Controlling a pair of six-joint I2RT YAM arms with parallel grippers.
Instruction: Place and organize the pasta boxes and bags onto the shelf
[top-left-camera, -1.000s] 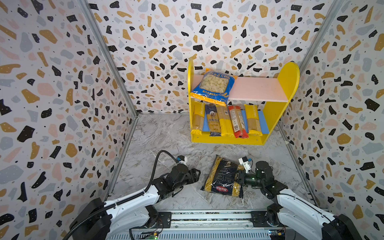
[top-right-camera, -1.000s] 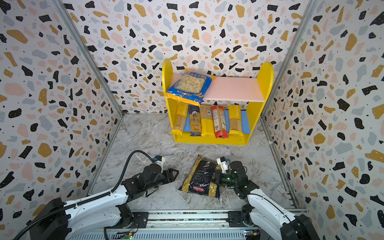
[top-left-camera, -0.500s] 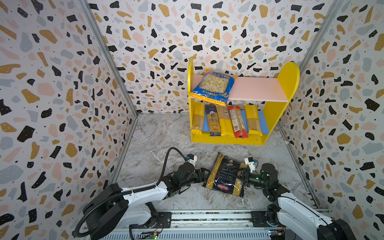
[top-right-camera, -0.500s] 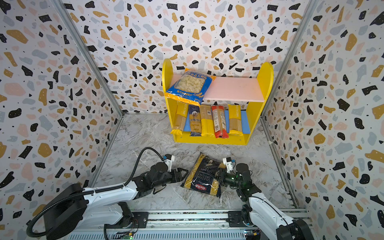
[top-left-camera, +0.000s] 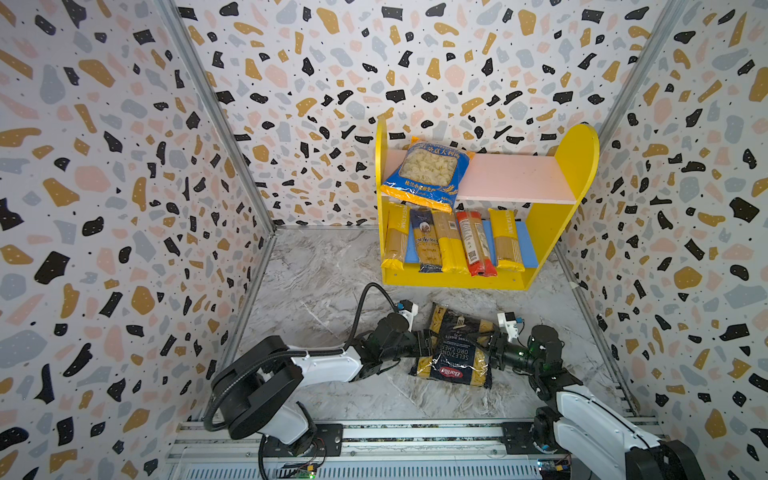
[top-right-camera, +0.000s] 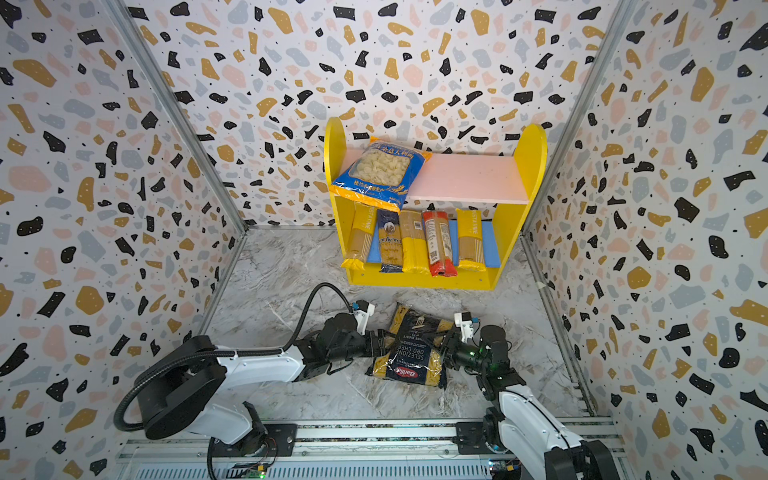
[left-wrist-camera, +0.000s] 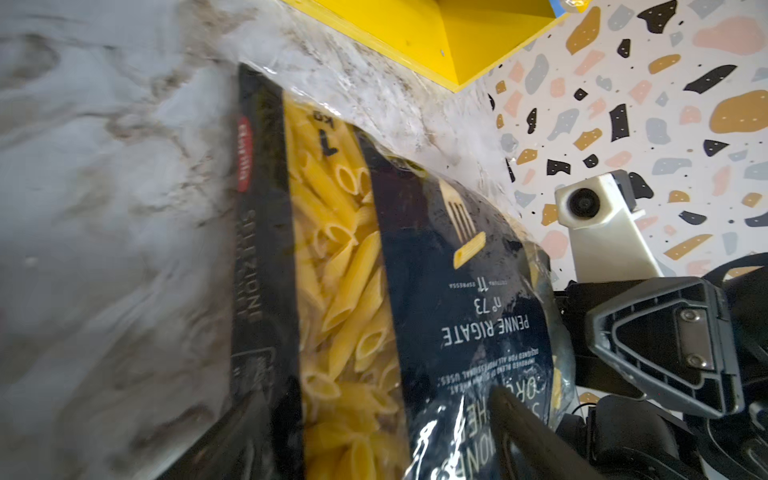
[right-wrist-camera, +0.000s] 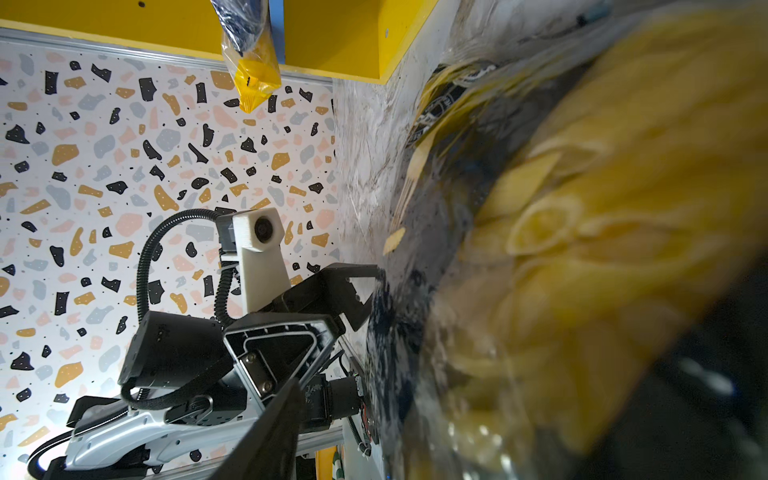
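The dark navy Barilla bag (top-left-camera: 457, 350) lies angled to the shelf, so my left gripper should draw its side edge (top-left-camera: 432, 340) toward the rail before my right gripper lifts it.
The dark navy Barilla bag (top-left-camera: 455, 353) (top-right-camera: 411, 353) lies flat on the marble floor in front of the shelf (top-left-camera: 577, 158). My left gripper (top-left-camera: 424, 345) is at its left edge and my right gripper (top-left-camera: 492, 345) at its right edge. Both are open, and each straddles its side of the bag. In the left wrist view the bag (left-wrist-camera: 457, 291) fills the gap between the fingers (left-wrist-camera: 523, 436). On the pink upper board leans the blue-orange orecchiette bag (top-left-camera: 426, 174). Several spaghetti packs (top-left-camera: 449, 245) stand side by side on the blue lower board.
Terrazzo walls (top-left-camera: 124, 208) close in the left, back and right of the marble floor (top-left-camera: 324, 270). An aluminium rail (top-left-camera: 415, 436) with both arm bases runs along the front. The shelf stands at the back right, a short way behind the bag.
My left arm has reached right until its gripper arrived at the bag's left edge. Both grippers have opened wider. The bag has shifted slightly right.
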